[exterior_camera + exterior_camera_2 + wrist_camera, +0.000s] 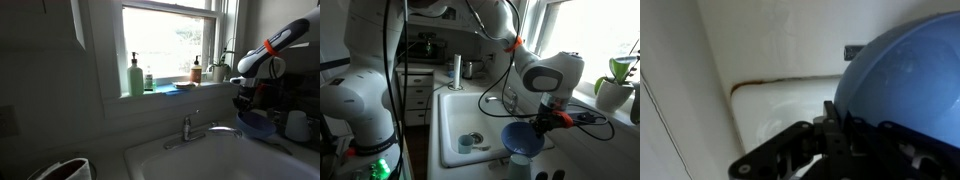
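Note:
I should keep moving the blue bowl (520, 138) to the counter (549, 160) beside the white mug until the bowl rests. My gripper has the bowl by its rim, and the counter there is open.
My gripper (243, 100) hangs over the right side of a white sink (178, 158) and is shut on the rim of a blue bowl (256, 124). In an exterior view the gripper (548, 118) holds the bowl (523, 137) tilted above the sink's near edge (444, 158). In the wrist view the bowl (905, 70) fills the right side, its rim pinched between my fingers (830, 125), with the white sink wall (780, 50) behind.
A faucet (195, 128) (495, 97) stands behind the sink. Soap bottles (135, 75) (197, 70) and a potted plant (222, 65) (615, 85) sit on the windowsill. A small cup (466, 143) lies near the drain. A white mug (297, 125) stands on the counter.

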`<control>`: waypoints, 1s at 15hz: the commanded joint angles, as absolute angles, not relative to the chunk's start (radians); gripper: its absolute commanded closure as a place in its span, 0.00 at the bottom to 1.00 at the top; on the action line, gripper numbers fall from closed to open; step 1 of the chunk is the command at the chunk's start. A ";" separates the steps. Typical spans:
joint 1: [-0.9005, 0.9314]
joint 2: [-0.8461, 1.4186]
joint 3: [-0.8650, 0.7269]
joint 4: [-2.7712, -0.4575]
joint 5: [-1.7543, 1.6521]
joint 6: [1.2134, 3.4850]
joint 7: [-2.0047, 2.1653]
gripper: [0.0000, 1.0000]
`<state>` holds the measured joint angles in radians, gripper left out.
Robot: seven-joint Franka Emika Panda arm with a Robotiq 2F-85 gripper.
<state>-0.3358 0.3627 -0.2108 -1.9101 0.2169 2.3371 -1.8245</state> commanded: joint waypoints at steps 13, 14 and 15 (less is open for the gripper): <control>-0.533 0.647 -0.165 -1.498 0.227 2.236 -1.666 0.99; -0.539 0.665 -0.164 -1.479 0.225 2.242 -1.653 0.99; -0.542 0.678 -0.164 -1.468 0.224 2.250 -1.639 0.99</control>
